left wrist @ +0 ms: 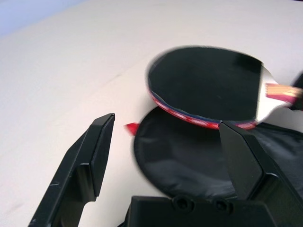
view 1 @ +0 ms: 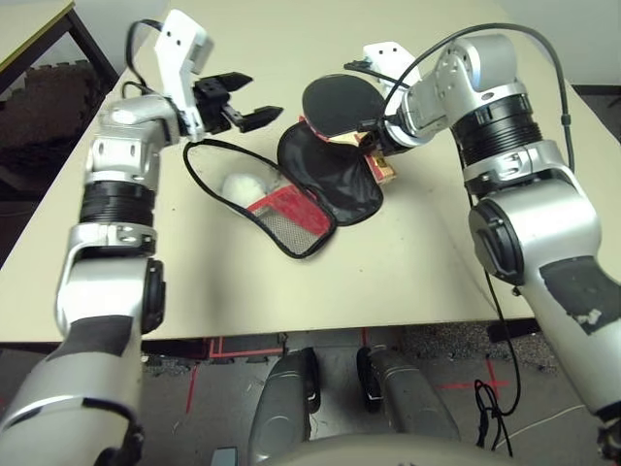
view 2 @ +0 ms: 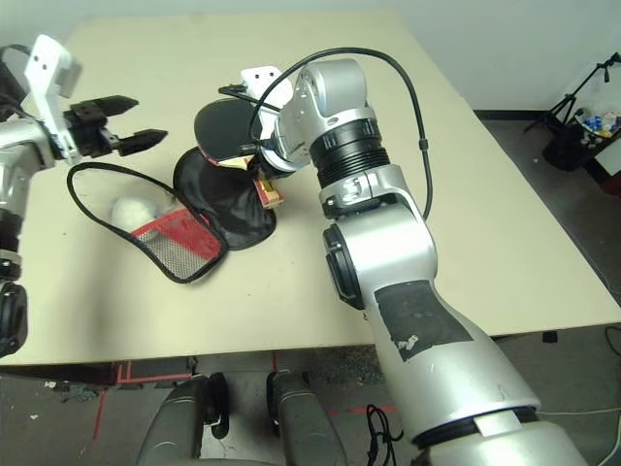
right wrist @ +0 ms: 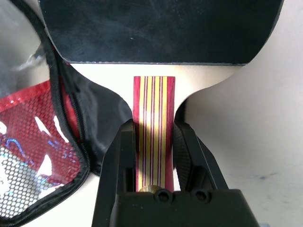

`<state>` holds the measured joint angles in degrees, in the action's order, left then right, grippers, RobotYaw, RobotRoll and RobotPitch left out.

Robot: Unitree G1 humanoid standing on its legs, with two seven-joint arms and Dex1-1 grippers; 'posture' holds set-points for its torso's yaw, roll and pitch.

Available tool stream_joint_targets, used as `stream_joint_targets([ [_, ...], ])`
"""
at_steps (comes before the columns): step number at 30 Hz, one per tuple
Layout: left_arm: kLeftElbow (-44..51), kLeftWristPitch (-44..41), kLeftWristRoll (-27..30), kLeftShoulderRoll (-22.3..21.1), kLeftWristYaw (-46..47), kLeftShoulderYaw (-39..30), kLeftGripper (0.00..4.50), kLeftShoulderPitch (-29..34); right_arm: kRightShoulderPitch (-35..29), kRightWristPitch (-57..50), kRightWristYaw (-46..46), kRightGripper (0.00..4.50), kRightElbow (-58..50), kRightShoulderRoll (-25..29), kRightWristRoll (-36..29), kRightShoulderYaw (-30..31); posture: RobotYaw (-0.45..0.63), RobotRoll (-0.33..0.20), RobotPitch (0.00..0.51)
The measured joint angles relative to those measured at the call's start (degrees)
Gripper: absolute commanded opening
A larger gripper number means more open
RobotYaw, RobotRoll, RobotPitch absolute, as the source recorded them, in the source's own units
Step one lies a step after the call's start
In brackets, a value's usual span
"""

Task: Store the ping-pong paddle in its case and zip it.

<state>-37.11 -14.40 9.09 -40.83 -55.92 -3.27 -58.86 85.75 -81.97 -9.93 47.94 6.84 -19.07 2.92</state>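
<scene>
My right gripper keeps lowering the paddle until it rests inside, because the paddle's blade (view 1: 342, 103) points the same way as the wide end of the case's open black half (view 1: 335, 184).
My right gripper (right wrist: 154, 126) is shut on the striped wooden handle of the ping-pong paddle (view 1: 340, 104). It holds the paddle a little above the table, black face up. Under the paddle lies the case (view 1: 330, 180), unzipped and spread open. Its black half is beneath the paddle and its red mesh flap (view 1: 289, 218) is folded out toward the left. My left gripper (view 1: 258, 97) hovers open just left of the paddle, above the case's far left edge, with nothing between its fingers (left wrist: 97, 151).
A fluffy white ball (view 1: 243, 184) lies inside the loop of the case's open zipper edge. The beige table (view 1: 408, 282) has bare room to the right and in front. A side table (view 1: 34, 34) with a beige top stands at the far left.
</scene>
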Motion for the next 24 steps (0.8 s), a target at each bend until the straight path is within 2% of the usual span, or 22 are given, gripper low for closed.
stream_joint_targets([
  [10,-0.11,0.02,0.03,-2.42,0.07,-0.5,4.5,0.66,-1.75,4.91,-0.4,1.1,5.1,-4.98,3.47,-1.11,-0.03,0.0,0.133],
  [24,0.44,-0.45,0.2,-3.4,0.17,-1.27,4.5,2.21,-3.29,15.61,0.97,1.1,13.67,-6.92,7.36,-4.41,0.02,0.0,0.139],
])
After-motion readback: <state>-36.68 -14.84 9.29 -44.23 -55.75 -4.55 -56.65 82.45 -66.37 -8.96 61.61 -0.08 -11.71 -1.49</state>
